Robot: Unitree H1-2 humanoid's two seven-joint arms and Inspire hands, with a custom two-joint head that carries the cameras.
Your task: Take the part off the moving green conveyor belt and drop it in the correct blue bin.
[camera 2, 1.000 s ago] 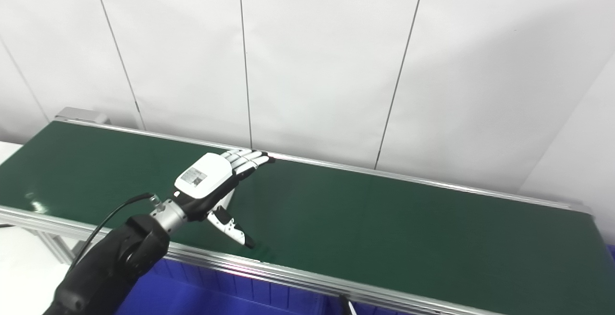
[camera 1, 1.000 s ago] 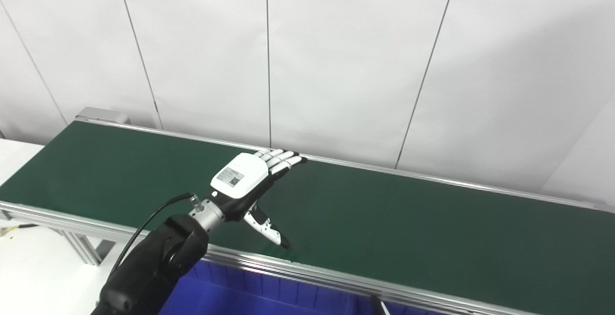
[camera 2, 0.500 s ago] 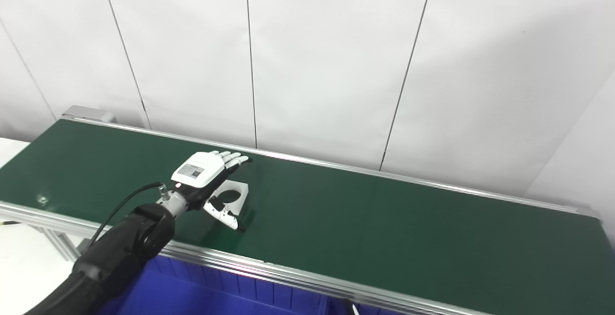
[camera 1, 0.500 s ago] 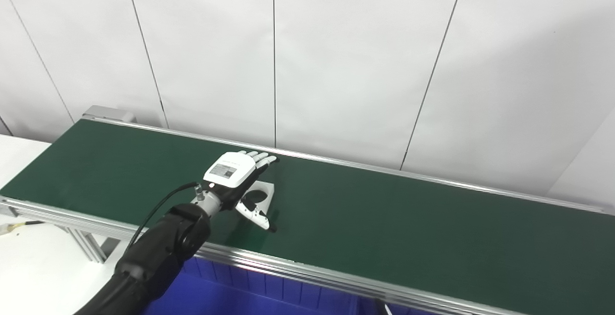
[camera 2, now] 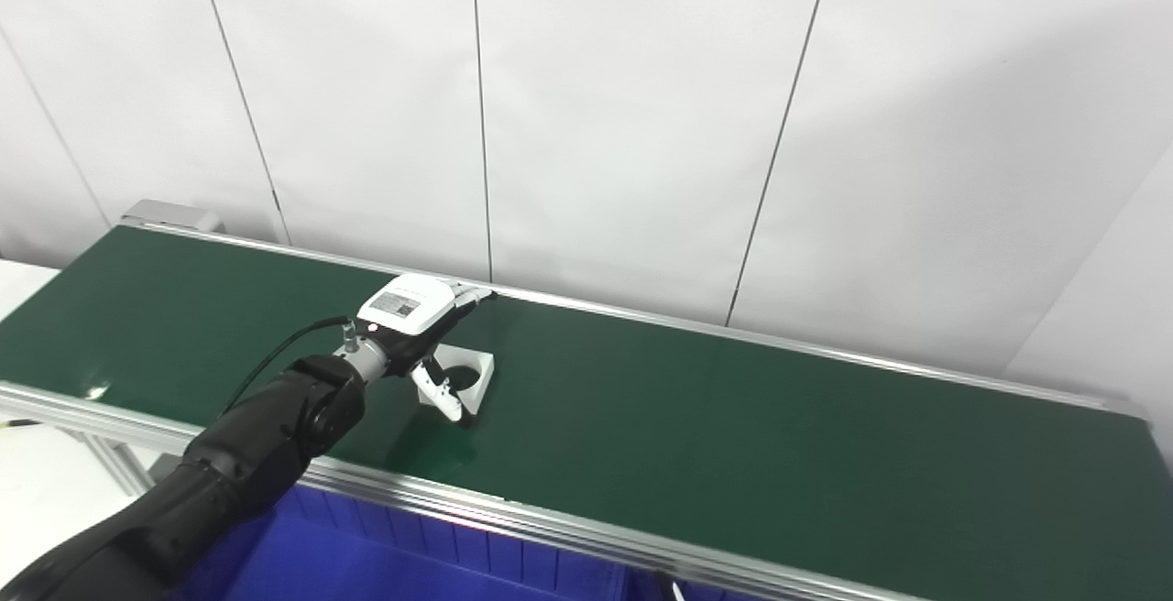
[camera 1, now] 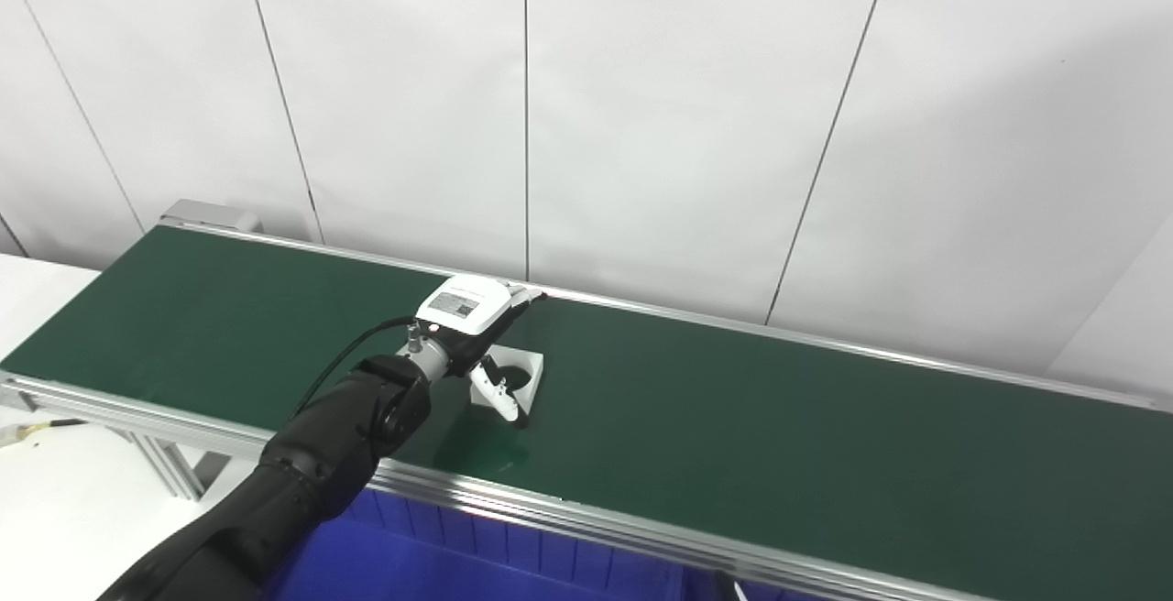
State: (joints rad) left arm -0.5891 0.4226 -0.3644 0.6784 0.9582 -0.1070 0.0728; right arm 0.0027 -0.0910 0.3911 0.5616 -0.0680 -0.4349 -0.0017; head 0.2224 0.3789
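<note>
I expect the white part (camera 1: pixel 530 361) to turn out open all the way through when I lift it, because the round hole (camera 1: pixel 514 377) in it looks dark instead of showing a white bottom.
A white block-shaped part (camera 1: pixel 522 370) with a round hole lies flat on the green conveyor belt (camera 1: pixel 779 436), left of the middle. My left hand (camera 1: pixel 469 308) hovers right over it, palm down and open. The fingers (camera 1: pixel 524 293) reach past the part's far side and the thumb (camera 1: pixel 500 396) points down at its near side. The hand covers the part's left half, and I cannot tell whether anything touches. In the right eye view the part (camera 2: pixel 475 372) sits under the same hand (camera 2: pixel 411 304). Only the tip of my right hand is in view, at the bottom edge.
A blue bin (camera 1: pixel 476 564) sits below the belt's near aluminium rail (camera 1: pixel 586 514). A white tabletop (camera 1: pixel 55 509) lies at the lower left. White wall panels stand close behind the belt's far rail (camera 1: pixel 825 337).
The white part has appeared under my left hand and drifted right along the belt. The hand has followed it to the right and tipped lower around it, thumb drawing closer.
</note>
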